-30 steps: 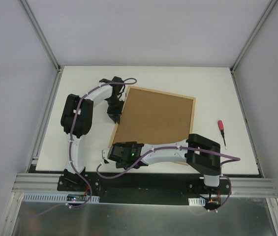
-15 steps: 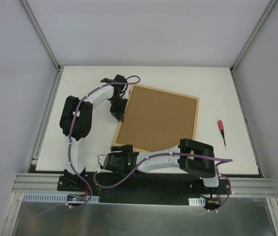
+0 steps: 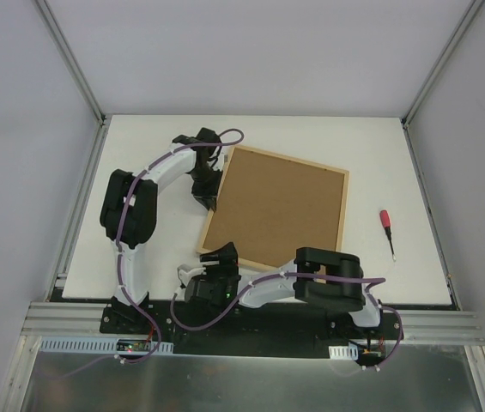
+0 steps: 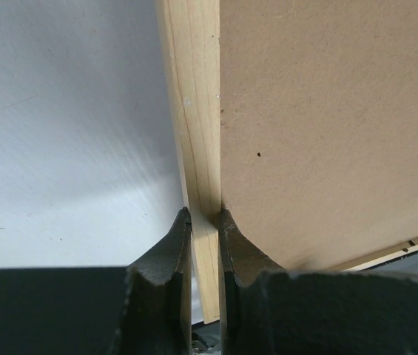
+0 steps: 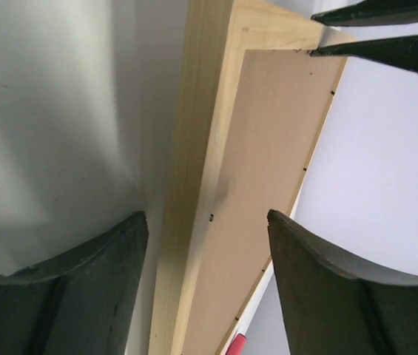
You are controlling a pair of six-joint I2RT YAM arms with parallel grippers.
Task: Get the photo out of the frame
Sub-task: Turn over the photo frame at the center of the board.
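Note:
My left gripper pins the back-up frame's side rail (image 3: 209, 225), so it should open and retreat before my right gripper flips the frame by its near rail (image 5: 184, 244).
The frame (image 3: 276, 210) lies back-up and skewed on the white table, its brown fibreboard back ringed by thin light wood. The photo is hidden under that back. My left gripper (image 3: 210, 201) is shut on the frame's left wooden rail; in the left wrist view the gripper (image 4: 205, 220) has one finger on each side of the frame's rail (image 4: 197, 126). My right gripper (image 3: 222, 253) is at the frame's near left corner. In the right wrist view the gripper (image 5: 207, 225) is open, its fingers wide on either side of the frame's rail (image 5: 201, 140), not touching it.
A red-handled screwdriver (image 3: 386, 228) lies on the table right of the frame; its red tip shows in the right wrist view (image 5: 236, 345). The table (image 3: 139, 137) is white, with metal posts at its corners and a rail along its near edge.
The frame has shifted right and away, its near left corner now uncovered. My right arm has turned its gripper at that corner. The left gripper keeps its grip.

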